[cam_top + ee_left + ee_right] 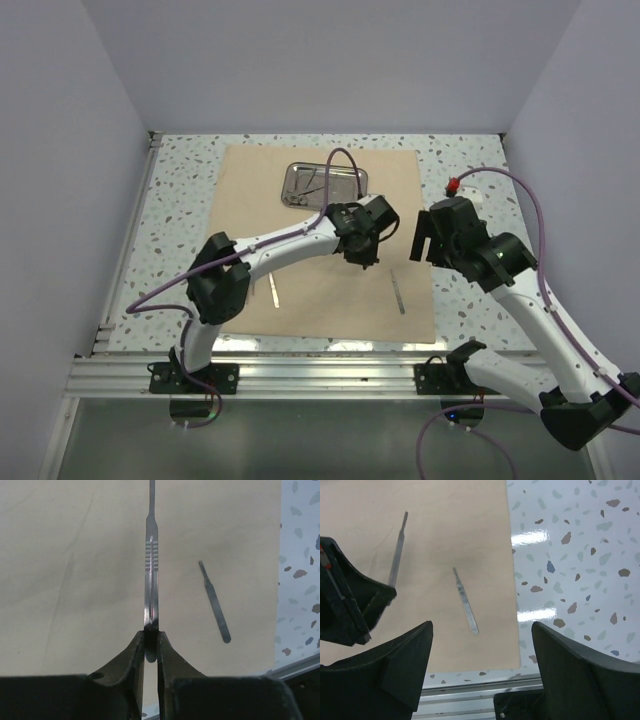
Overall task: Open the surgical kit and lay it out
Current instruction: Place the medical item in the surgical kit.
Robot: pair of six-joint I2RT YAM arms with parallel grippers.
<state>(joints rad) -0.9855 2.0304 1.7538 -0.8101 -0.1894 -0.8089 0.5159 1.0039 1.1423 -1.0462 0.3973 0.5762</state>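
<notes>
My left gripper has its fingers on the scalpel handle's end, with clear cloth (381,288) up to the second handle (398,292), so it should keep going there and let go.
The tan cloth wrap (300,240) lies spread flat on the table. The small steel tray (325,182) sits on its far part with thin instruments (312,186) inside. My left gripper (362,255) hovers over the cloth's middle right. In the left wrist view it (151,630) is shut on a flat steel scalpel handle (151,570) that points away from it. My right gripper (423,243) is open and empty above the cloth's right edge, with the jaws wide apart in the right wrist view (481,626). A second steel handle (465,602) lies on the cloth below it.
That second handle also shows near the cloth's front right (399,295) and in the left wrist view (215,602). Another thin instrument (274,290) lies at the cloth's front left. Speckled tabletop (180,200) surrounds the cloth. An aluminium rail (320,375) runs along the near edge.
</notes>
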